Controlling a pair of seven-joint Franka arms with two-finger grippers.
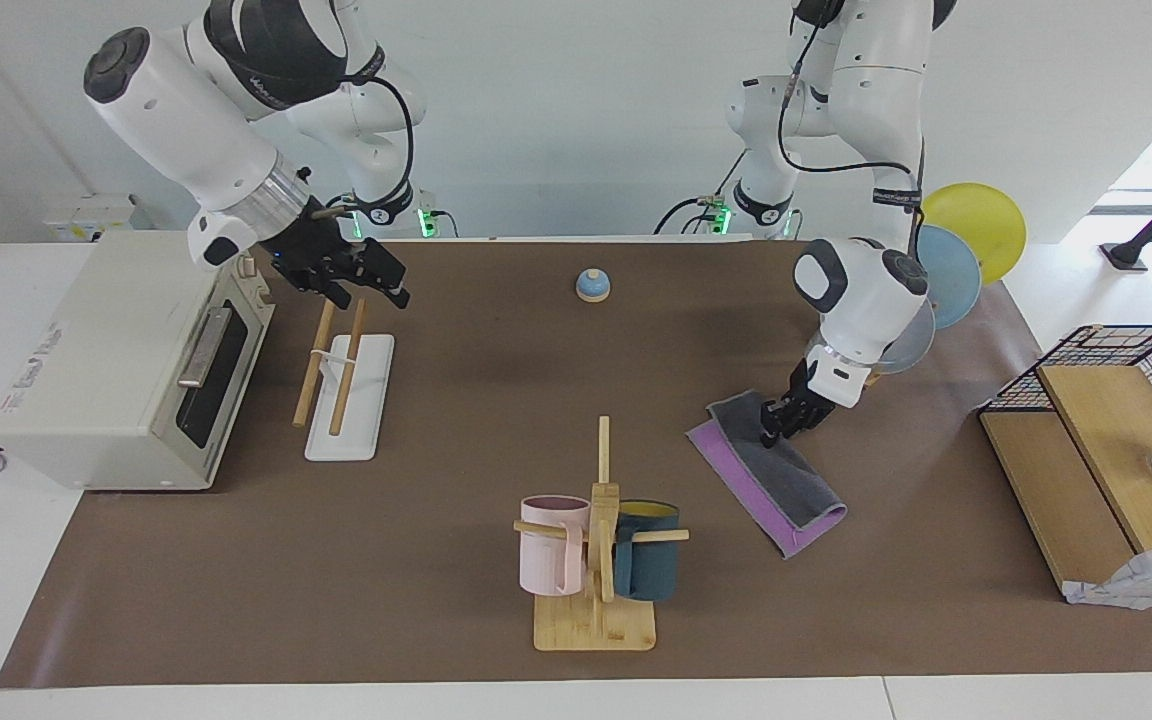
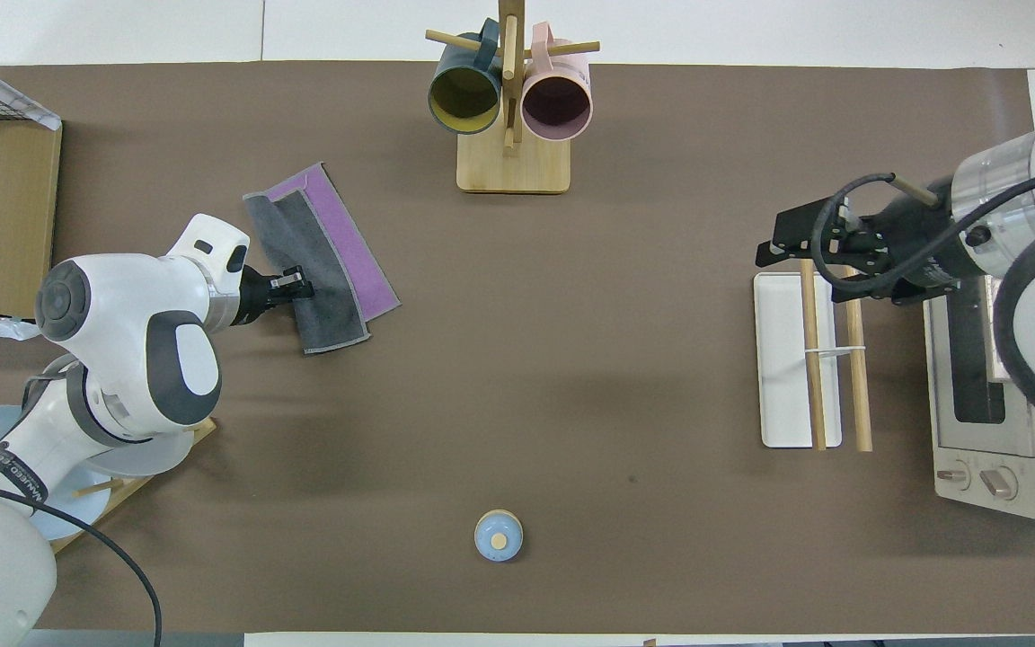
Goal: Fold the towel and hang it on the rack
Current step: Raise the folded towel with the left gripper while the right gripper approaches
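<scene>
I expect the towel (image 2: 314, 270) to gape with purple showing when I drape it over the rack, because its grey layer stops short of the purple piece's edge (image 2: 357, 235).
The towel (image 1: 781, 480) lies folded on the brown mat toward the left arm's end, grey face up with a purple strip showing along one side; it also shows in the overhead view (image 2: 324, 256). My left gripper (image 1: 779, 428) is low at the towel's grey edge nearer to the robots, fingers closed on it (image 2: 295, 286). The rack (image 1: 361, 410), two wood rods over a white base, stands toward the right arm's end beside the oven (image 2: 778, 359). My right gripper (image 1: 372, 293) is open and empty, in the air over the rack's end nearer to the robots (image 2: 787, 252).
A toaster oven (image 1: 116, 370) stands beside the rack at the table's end. A wooden mug tree (image 1: 596, 600) with pink and teal cups stands farther from the robots, mid-table. A small blue knob (image 1: 592, 286) lies near the robots. Plates (image 1: 966, 240) and a wire-and-wood crate (image 1: 1096, 420) flank the towel.
</scene>
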